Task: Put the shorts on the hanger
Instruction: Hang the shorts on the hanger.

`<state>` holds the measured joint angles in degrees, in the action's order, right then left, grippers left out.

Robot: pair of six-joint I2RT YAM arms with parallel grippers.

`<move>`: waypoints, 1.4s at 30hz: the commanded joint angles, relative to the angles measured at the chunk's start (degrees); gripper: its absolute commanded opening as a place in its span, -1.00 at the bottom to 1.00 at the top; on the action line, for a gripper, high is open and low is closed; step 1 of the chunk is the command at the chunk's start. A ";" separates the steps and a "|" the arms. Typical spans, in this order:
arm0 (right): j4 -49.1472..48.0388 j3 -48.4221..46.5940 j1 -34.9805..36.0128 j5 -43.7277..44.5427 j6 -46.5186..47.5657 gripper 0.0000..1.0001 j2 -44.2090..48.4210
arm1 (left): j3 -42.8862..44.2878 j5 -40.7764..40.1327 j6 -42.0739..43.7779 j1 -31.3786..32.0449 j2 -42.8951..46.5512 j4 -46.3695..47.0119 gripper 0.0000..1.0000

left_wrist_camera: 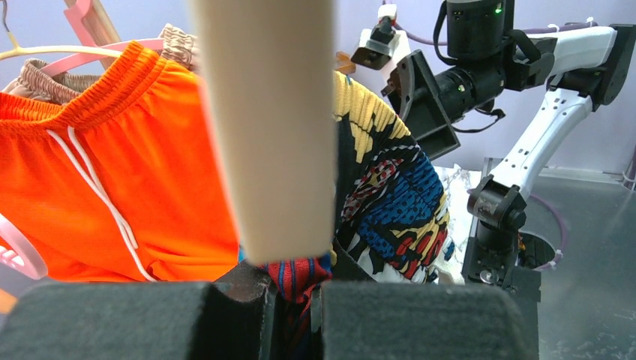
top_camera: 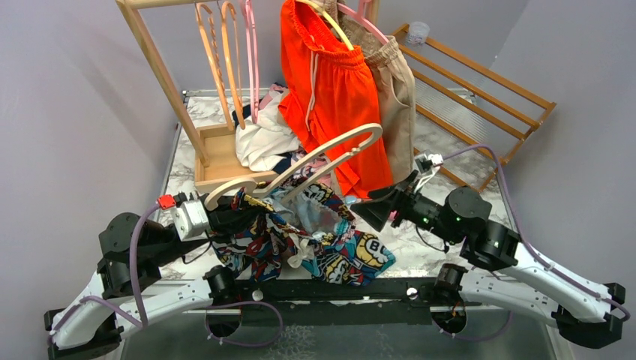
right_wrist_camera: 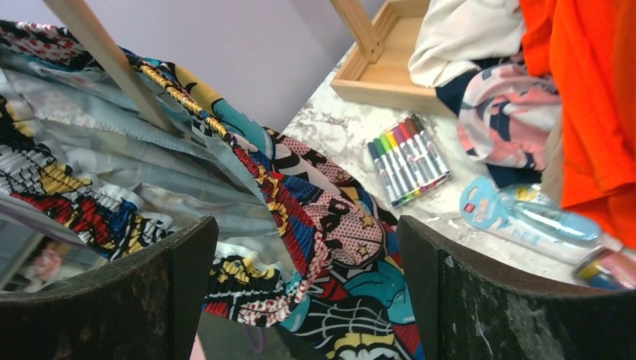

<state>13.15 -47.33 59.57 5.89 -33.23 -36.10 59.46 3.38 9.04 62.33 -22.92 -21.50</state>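
The waistband's loose side (top_camera: pixel 342 207) hangs lower than the hanger's raised end (top_camera: pixel 372 133), so my left gripper needs to raise the shorts while my right gripper takes hold of that side of the waistband and stretches it.
The comic-print shorts (top_camera: pixel 330 240) hang bunched at the table's near middle, draped round the cream hanger (top_camera: pixel 330 154), which slants up from left to right. My left gripper (top_camera: pixel 225 217) is shut on the shorts' red and blue waistband (left_wrist_camera: pixel 304 274), with a hanger arm (left_wrist_camera: pixel 270 127) right above the jaws. My right gripper (top_camera: pixel 373 212) is open just right of the shorts; between its fingers I see the printed fabric (right_wrist_camera: pixel 330 225), and at the upper left of its view a thin part of the hanger (right_wrist_camera: pixel 105 60).
A wooden rack (top_camera: pixel 161 71) at the back carries orange and pink hangers, bright orange shorts (top_camera: pixel 330 90) and beige shorts (top_camera: pixel 394 82). A wooden tray (top_camera: pixel 221 157) and white clothes (top_camera: pixel 262 142) lie behind. Markers (right_wrist_camera: pixel 409 157) and a blue packet (right_wrist_camera: pixel 517 214) lie on the marble top.
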 commanded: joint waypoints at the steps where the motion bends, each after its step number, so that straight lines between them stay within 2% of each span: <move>1: -2.67 0.25 0.18 -1.77 -7.09 0.79 -1.24 | 1.04 -1.11 -0.57 -0.01 0.52 4.07 -1.00; 4: 0.53 -1.56 0.18 -4.84 -5.42 0.74 -3.77 | 0.44 -2.04 -0.54 0.00 0.95 4.20 -1.00; 8: 9.45 -4.62 0.14 -6.80 -5.25 0.72 -8.11 | -0.54 -4.63 -0.19 -0.01 1.21 4.46 -1.00; 13: 10.03 -2.58 0.19 -7.43 -8.02 0.66 -10.62 | -2.84 -7.80 0.72 -0.01 1.50 6.53 -1.00; 16: 7.67 -0.47 0.16 -6.39 -9.88 0.54 -10.66 | -3.35 -8.28 0.88 -0.01 1.69 8.46 -1.00; 22: 2.39 -0.13 0.17 -5.81 -9.30 0.06 -11.09 | -0.52 -7.34 1.86 0.01 -0.34 8.36 -1.00; 27: 4.54 -6.94 0.15 -5.40 -6.56 -0.06 -17.65 | 3.24 -5.10 2.85 -0.01 -2.98 9.24 -1.00; 28: 4.79 -8.05 0.19 -5.10 -6.19 -0.21 -18.18 | 4.09 -4.71 2.90 -0.01 -3.49 9.04 -1.00; 31: 4.04 -11.18 0.13 -3.25 -1.97 -0.92 -17.97 | 5.59 -3.69 2.83 -0.01 -4.46 9.15 -1.00; 32: 5.67 -14.76 0.13 -1.63 0.43 -0.98 -17.95 | 6.04 -3.37 2.83 -0.01 -4.69 9.83 -1.00; 35: 10.78 -33.40 0.19 -1.49 9.60 -0.99 -19.11 | 10.57 -1.13 3.27 -0.01 -6.84 12.78 -1.00; 38: 12.24 -45.64 0.18 -6.22 13.59 -0.99 -20.19 | 17.46 2.18 3.51 -0.01 -10.48 14.47 -1.00; 40: 10.13 -45.29 0.13 -8.20 13.58 -0.99 -19.06 | 17.78 3.69 2.62 -0.01 -10.96 17.70 -1.00; 42: 7.69 -39.41 0.11 -6.67 12.23 -0.99 -16.68 | 15.07 3.70 1.62 -0.01 -9.35 20.77 -1.00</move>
<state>21.67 -91.70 59.57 0.58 -24.14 -56.10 75.11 3.09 11.64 62.33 -34.00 -11.35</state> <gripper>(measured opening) 0.016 0.083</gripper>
